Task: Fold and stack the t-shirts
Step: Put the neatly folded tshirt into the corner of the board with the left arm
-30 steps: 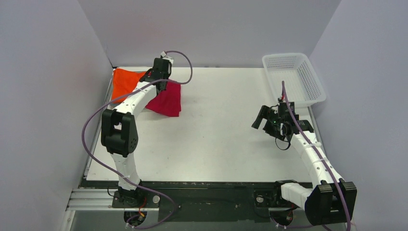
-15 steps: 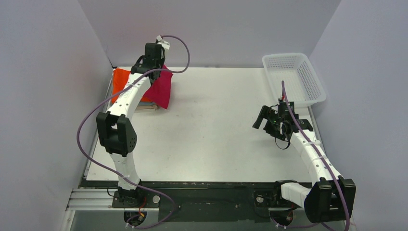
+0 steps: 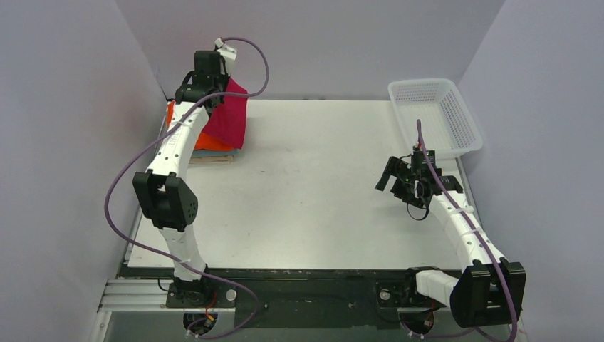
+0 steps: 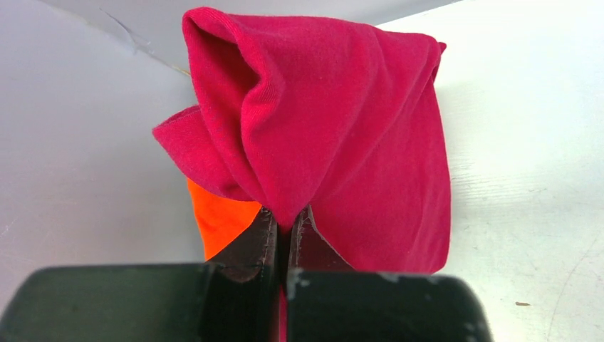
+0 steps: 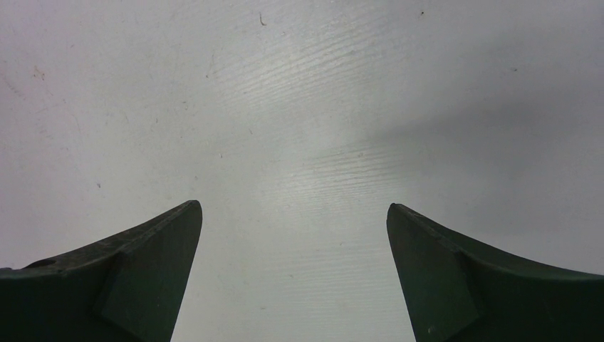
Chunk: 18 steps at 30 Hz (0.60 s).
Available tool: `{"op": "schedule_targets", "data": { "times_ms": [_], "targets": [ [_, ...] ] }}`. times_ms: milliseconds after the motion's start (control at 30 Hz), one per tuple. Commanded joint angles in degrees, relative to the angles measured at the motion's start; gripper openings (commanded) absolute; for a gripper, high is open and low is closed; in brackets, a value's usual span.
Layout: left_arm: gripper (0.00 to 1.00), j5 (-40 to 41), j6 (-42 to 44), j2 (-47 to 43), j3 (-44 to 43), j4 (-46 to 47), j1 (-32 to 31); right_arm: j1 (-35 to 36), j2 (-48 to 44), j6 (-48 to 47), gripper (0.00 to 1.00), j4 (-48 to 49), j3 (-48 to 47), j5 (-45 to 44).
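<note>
My left gripper should go on toward the uncovered orange edge (image 3: 170,112), with the red t-shirt hanging folded (image 3: 230,117) over the stack, and let go once the red t-shirt covers that edge.
My left gripper (image 3: 210,84) is shut on the folded crimson-red t-shirt (image 3: 229,121) and holds it in the air at the far left corner, where it hangs over the stack. In the left wrist view the red shirt (image 4: 342,135) bunches out of the shut gripper (image 4: 290,217). The stack below shows the orange t-shirt (image 3: 208,142), also seen in the left wrist view (image 4: 221,217), with a grey-blue edge (image 3: 214,152) and a beige edge (image 3: 210,160) under it. My right gripper (image 3: 394,182) is open and empty over bare table at the right; in the right wrist view (image 5: 294,214) nothing lies between its fingers.
A white mesh basket (image 3: 435,115) stands at the far right corner, empty. Grey walls close in the left, back and right sides. The white table (image 3: 320,178) runs between the two arms.
My left gripper has carried the red t-shirt up and to the left, from beside the stack to above it. The right arm has barely moved.
</note>
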<state>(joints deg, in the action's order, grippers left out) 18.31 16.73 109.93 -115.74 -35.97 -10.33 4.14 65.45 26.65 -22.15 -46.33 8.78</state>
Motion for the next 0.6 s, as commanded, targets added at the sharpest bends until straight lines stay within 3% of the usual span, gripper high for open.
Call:
{"op": "schedule_targets", "data": {
  "times_ms": [0,567],
  "targets": [
    [0.00,-2.6,0.5,-2.0,-1.2,2.0,2.8,-0.4,0.4,-0.5,0.98,-1.9,-0.7,-2.1],
    [0.00,-16.3,0.8,5.3,2.4,7.0,16.8,-0.4,2.2,0.0,0.98,-5.5,-3.4,-5.1]
  ]
}}
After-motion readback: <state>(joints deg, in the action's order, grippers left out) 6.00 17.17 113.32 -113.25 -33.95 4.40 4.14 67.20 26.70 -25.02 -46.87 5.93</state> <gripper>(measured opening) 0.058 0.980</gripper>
